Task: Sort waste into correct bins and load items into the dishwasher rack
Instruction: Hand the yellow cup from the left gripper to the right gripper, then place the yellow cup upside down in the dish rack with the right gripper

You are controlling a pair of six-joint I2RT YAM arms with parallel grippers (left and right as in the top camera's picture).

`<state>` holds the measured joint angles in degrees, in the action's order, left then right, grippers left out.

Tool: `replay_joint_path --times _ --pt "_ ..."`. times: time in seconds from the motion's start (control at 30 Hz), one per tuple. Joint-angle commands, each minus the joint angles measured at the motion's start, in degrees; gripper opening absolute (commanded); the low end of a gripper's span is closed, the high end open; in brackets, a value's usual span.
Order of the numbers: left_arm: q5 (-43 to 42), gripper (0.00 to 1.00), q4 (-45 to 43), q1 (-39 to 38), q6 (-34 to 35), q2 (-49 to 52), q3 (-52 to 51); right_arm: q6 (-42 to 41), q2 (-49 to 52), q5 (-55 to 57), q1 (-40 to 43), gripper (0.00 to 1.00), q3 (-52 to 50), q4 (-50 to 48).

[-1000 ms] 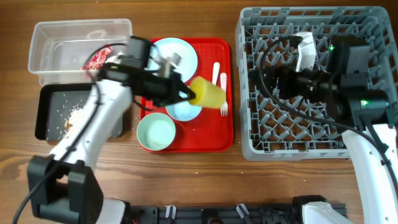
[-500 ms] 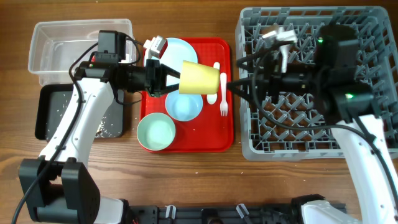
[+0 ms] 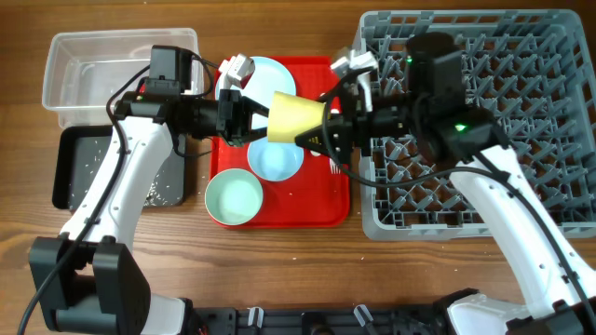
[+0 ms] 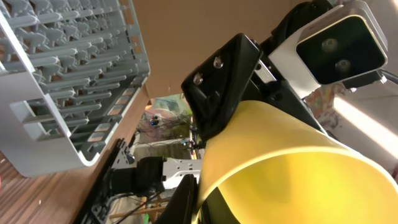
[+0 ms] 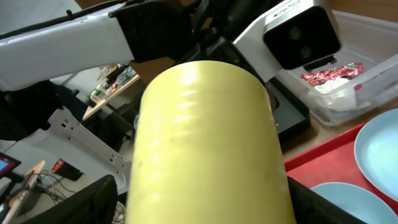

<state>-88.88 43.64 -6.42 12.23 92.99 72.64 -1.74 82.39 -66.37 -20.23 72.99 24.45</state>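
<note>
I should open my left gripper, which is pinching the yellow cup's rim (image 3: 273, 118), and move it away before my right gripper carries the cup by its base (image 3: 318, 120) to the rack.
My left gripper (image 3: 253, 119) is shut on the rim of the small yellow cup (image 3: 293, 117) and holds it on its side above the red tray. My right gripper (image 3: 315, 130) is open with its fingers either side of the cup's base; in the right wrist view (image 5: 205, 208) the cup (image 5: 205, 137) fills the space between them. The cup also shows in the left wrist view (image 4: 292, 168), pinched by my left gripper (image 4: 202, 202). The pale blue plate (image 3: 270, 76) and one bowl (image 3: 277, 161) lie on the tray, and a second bowl (image 3: 234, 198) sits at its front left corner. The grey rack (image 3: 521, 102) stands to the right.
The clear tub (image 3: 88, 65) at far left holds the red wrapper (image 5: 333, 71). The black tray (image 3: 79, 172) in front of it carries white crumbs (image 3: 160, 191). The red serving tray (image 3: 321, 209) lies in the middle. The white fork (image 3: 336, 167) lies near its right edge, partly under my right arm.
My left gripper lifted the yellow cup off the tray and turned it sideways. My right arm swung left from over the rack and brought its fingers around the cup's base.
</note>
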Motion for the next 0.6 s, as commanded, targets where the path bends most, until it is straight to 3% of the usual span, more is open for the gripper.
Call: replay_joint_path --times 0.0,0.1,0.17,0.33,0.47,0.57 --pt "-1.46 0.04 -0.15 -0.68 -1.11 -0.79 0.55 -1.88 0.81 -0.52 -1.16 0.72 0.37 -1.31" --pt "-1.46 0.04 -0.2 -0.76 -1.14 -0.81 0.55 -1.9 0.9 -0.5 -1.18 0.54 0.37 -1.49" --pt "-1.46 0.06 -0.2 -0.76 -1.14 -0.79 0.55 -1.99 0.9 -0.17 -1.18 0.49 0.37 -1.49" --pt "-1.46 0.43 -0.39 -0.76 -1.16 -0.81 0.55 -7.72 -0.13 11.21 -0.35 0.49 0.39 -0.48" --pt "2.58 0.53 -0.85 -0.52 -1.57 -0.81 0.55 -9.25 -2.95 21.05 2.49 0.49 0.42 4.52" --pt "13.53 0.54 -0.81 -0.44 -1.55 -0.79 0.55 -10.99 -6.21 30.88 5.79 0.5 1.14 12.24"
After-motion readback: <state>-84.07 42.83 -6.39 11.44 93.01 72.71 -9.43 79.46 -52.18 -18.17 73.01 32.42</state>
